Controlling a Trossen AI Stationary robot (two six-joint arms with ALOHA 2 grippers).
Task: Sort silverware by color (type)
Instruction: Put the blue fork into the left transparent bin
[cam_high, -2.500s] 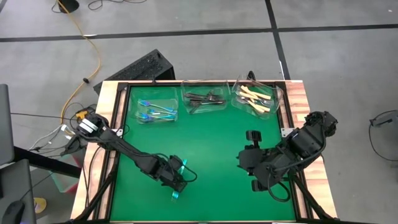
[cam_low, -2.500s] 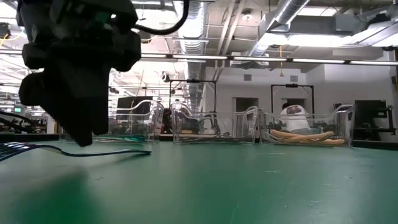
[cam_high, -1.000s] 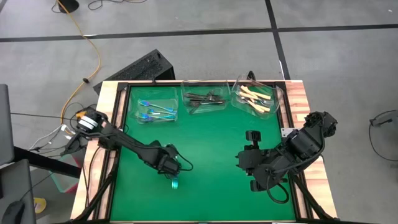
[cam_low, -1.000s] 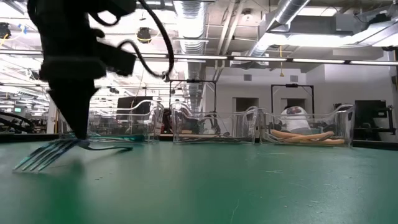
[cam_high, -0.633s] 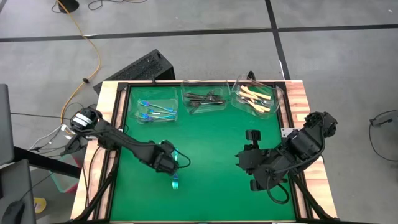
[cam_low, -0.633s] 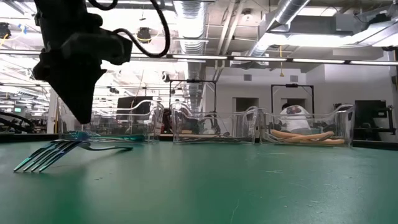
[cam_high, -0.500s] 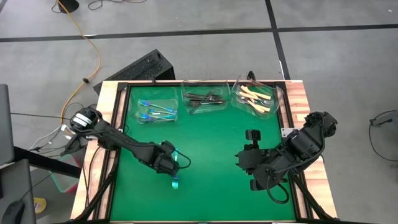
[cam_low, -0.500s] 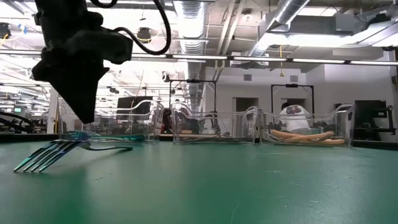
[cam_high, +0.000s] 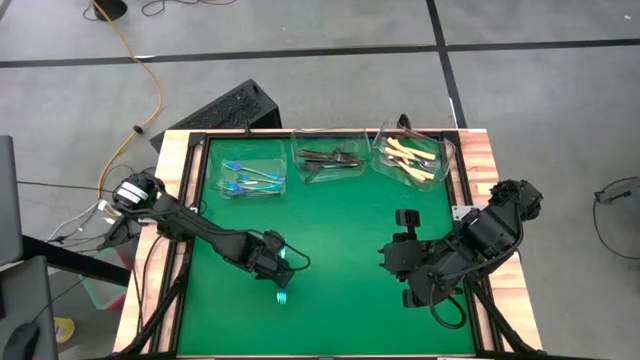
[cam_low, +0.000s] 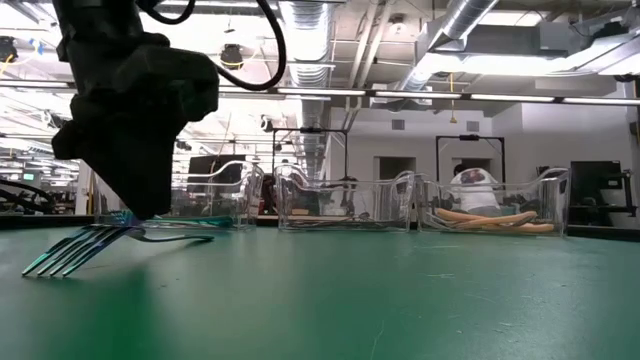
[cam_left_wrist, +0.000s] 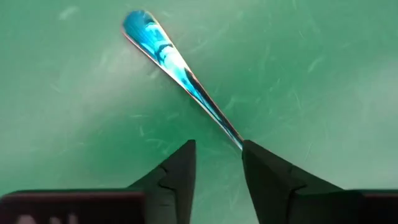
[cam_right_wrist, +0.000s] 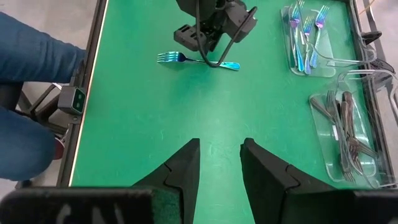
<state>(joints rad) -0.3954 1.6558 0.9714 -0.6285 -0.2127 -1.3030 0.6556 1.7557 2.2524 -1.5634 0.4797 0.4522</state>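
Observation:
Next, I lower my left gripper and bring the fork's handle (cam_left_wrist: 160, 50) between its fingers before I close it, because the blue fork's neck (cam_left_wrist: 234, 135) runs at a slant under one of the gripper's fingers.
One iridescent blue fork (cam_right_wrist: 199, 61) lies flat on the green table (cam_high: 340, 230), left of centre and toward the near edge. Its handle (cam_left_wrist: 163, 51) shows in the left wrist view and its tines (cam_low: 65, 252) in the low view. My left gripper (cam_left_wrist: 217, 149) points steeply down over the fork's shaft, open, with bare mat between its fingers. My right gripper (cam_right_wrist: 219, 155) hangs high over the table's right half, open and holding nothing. More silverware lies in three clear tubs along the far edge: blue (cam_high: 252, 178), dark (cam_high: 330, 160) and cream-handled (cam_high: 410, 155). My left gripper comes from above with its fingers across the fork. The thin shaft (cam_left_wrist: 231, 132) runs under the tip of one finger (cam_left_wrist: 255, 158). I cannot tell whether that finger touches it. The fork lies flat on the mat.
The table has a raised wooden frame (cam_high: 170, 200). A person's legs in jeans (cam_right_wrist: 31, 93) stand close beside one table edge in the right wrist view. Open green mat lies between the fork and the tubs.
My left gripper has rolled about its own pointing line while moving a short way level across the table. The fork lies on the mat just where it was.

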